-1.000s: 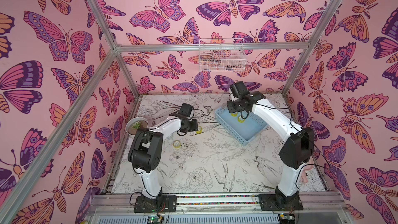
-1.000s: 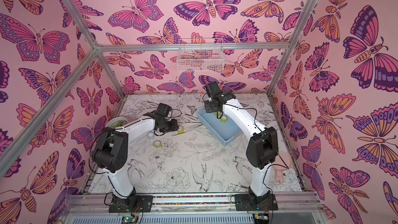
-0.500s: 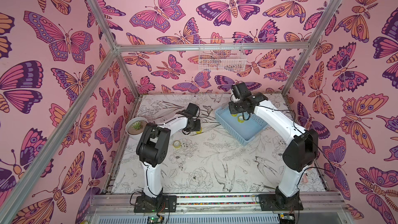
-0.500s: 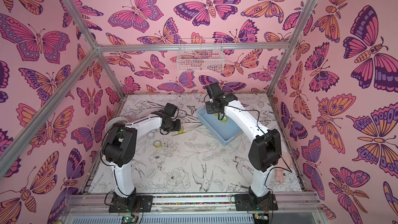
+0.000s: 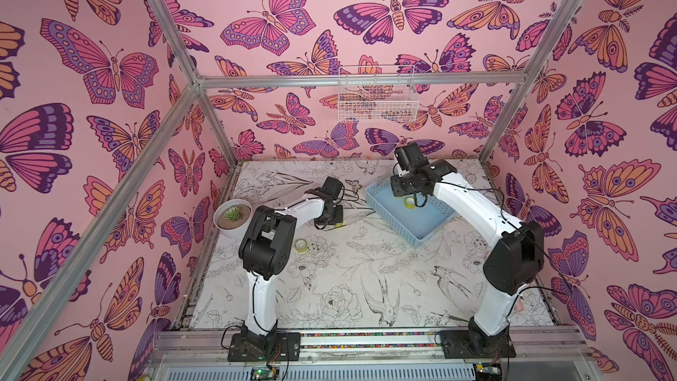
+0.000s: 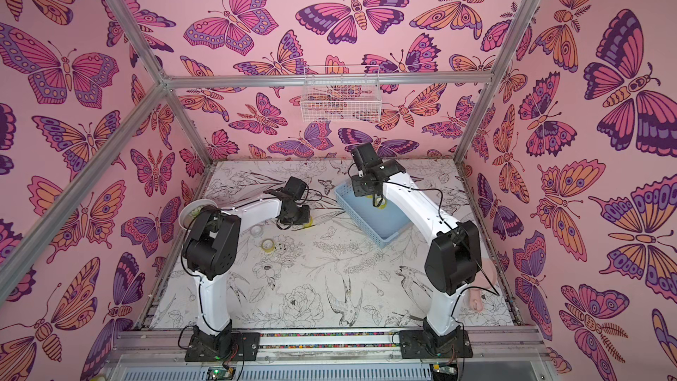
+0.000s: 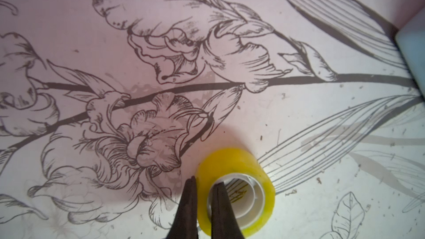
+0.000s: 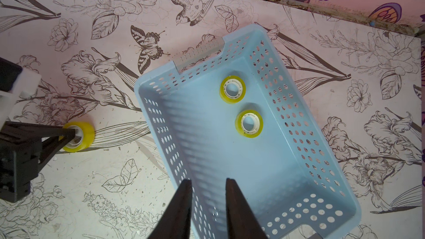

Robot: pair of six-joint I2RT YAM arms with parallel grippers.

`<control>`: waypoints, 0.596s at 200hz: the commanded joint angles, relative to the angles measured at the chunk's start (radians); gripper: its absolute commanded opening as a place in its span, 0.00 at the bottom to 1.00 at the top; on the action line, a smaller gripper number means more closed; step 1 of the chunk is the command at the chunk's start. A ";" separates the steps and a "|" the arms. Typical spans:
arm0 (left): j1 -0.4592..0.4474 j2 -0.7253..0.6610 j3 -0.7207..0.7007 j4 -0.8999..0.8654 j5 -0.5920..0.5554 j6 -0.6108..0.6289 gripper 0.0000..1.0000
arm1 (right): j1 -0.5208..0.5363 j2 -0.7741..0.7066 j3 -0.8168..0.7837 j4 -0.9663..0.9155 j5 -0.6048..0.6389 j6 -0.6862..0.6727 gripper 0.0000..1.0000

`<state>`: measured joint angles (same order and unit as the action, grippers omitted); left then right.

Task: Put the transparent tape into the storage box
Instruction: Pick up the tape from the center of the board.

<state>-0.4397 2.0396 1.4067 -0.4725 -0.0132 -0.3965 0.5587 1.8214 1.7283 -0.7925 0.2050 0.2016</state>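
Observation:
The storage box [image 5: 421,223] is a short way off to the side of the tape roll in my left gripper. Next, my right gripper presses against the box's side [image 5: 389,218] from inside and pushes the box nearer first.
A yellowish transparent tape roll [image 7: 239,168] stands on the patterned table, left of the storage box. My left gripper [image 7: 204,182] is shut on its wall, one finger inside the white core and one outside; the right wrist view shows the same grip on the roll [image 8: 86,134]. In a top view the left gripper [image 5: 329,219] is low over the table. The storage box [image 8: 161,120] is light blue with perforated sides and holds two tape rolls [image 8: 232,89] [image 8: 249,124]. My right gripper [image 8: 208,181] hangs open above the box [image 5: 421,219] with nothing between its fingers.
Two more tape rolls [image 6: 268,244] [image 6: 256,230] lie on the table near the left arm. A white pot with a succulent [image 5: 232,216] stands by the left wall. A white wire basket [image 5: 377,95] hangs on the back wall.
My left gripper has reached further right and closed on the tape roll's wall. The right arm has stayed over the box, nearly still.

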 commanded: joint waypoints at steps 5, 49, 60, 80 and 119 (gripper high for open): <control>-0.011 0.040 -0.018 -0.037 -0.022 0.002 0.00 | -0.003 -0.041 -0.006 0.003 0.024 -0.011 0.30; -0.025 -0.038 -0.014 -0.046 -0.067 0.020 0.00 | -0.009 -0.053 -0.006 0.001 0.022 -0.012 0.30; -0.025 -0.058 0.003 -0.060 -0.071 0.024 0.00 | -0.012 -0.054 -0.004 -0.001 0.022 -0.011 0.30; -0.025 -0.093 0.054 -0.096 -0.071 0.038 0.00 | -0.023 -0.058 -0.004 -0.005 0.015 -0.007 0.30; -0.030 -0.120 0.222 -0.165 -0.052 0.066 0.00 | -0.059 -0.067 -0.003 -0.030 0.009 0.008 0.29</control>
<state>-0.4606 1.9778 1.5284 -0.5842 -0.0605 -0.3634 0.5224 1.7920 1.7245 -0.7940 0.2111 0.2024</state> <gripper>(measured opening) 0.134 0.290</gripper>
